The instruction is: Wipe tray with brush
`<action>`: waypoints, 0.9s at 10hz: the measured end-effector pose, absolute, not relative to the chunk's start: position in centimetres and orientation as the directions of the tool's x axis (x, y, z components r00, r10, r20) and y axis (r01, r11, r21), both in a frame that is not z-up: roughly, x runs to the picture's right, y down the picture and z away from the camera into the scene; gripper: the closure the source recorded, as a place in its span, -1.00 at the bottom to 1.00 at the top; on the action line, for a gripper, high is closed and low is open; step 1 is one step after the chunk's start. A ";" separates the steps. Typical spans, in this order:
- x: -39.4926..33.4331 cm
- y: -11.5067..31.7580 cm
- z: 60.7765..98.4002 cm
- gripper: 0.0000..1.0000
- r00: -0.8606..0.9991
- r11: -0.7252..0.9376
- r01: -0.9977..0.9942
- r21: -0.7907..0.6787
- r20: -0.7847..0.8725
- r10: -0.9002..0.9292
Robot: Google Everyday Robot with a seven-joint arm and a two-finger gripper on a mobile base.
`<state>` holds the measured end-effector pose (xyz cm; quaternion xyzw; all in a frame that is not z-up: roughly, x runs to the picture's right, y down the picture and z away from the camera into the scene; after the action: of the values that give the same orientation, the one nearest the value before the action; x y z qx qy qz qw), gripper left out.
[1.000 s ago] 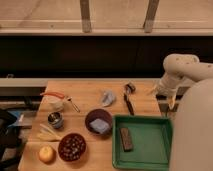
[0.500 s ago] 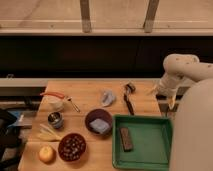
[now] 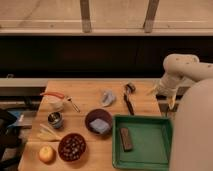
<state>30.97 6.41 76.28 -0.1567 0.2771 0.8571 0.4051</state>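
I expect the tray (image 3: 150, 144) to slide a little when I wipe it with the brush, because the green tray's raised walls (image 3: 114, 141) stand free on the wood.
The green tray (image 3: 150, 157) lies at the table's near right corner, with a short brown block (image 3: 125, 139) inside it near its left wall. The slim black brush (image 3: 128, 101) lies on the wood just beyond the tray's far left corner, its dark rounded head (image 3: 130, 88) pointing away. My gripper (image 3: 162, 97) hangs off the white arm (image 3: 181, 67) at the table's right edge, to the right of the brush and beyond the tray. Its fingers stand open and hold nothing.
A purple bowl (image 3: 95, 118) holding a blue sponge sits left of the tray. Farther left are a dark bowl of nuts (image 3: 72, 146), a yellow fruit (image 3: 46, 153), a banana (image 3: 45, 134), a small can (image 3: 55, 120) and a white bowl (image 3: 55, 102). A crumpled cloth (image 3: 107, 96) lies left of the brush.
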 end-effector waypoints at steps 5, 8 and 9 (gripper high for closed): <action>31.0 6.4 76.3 -0.60 -0.623 -0.518 -0.781 0.348 -0.493 0.608; 30.9 6.4 76.2 -0.60 -0.620 -0.516 -0.784 0.346 -0.491 0.612; 30.9 6.1 76.2 -0.60 -0.610 -0.508 -0.792 0.338 -0.480 0.631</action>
<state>30.88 6.09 76.16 -0.1492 0.2700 0.8555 0.4158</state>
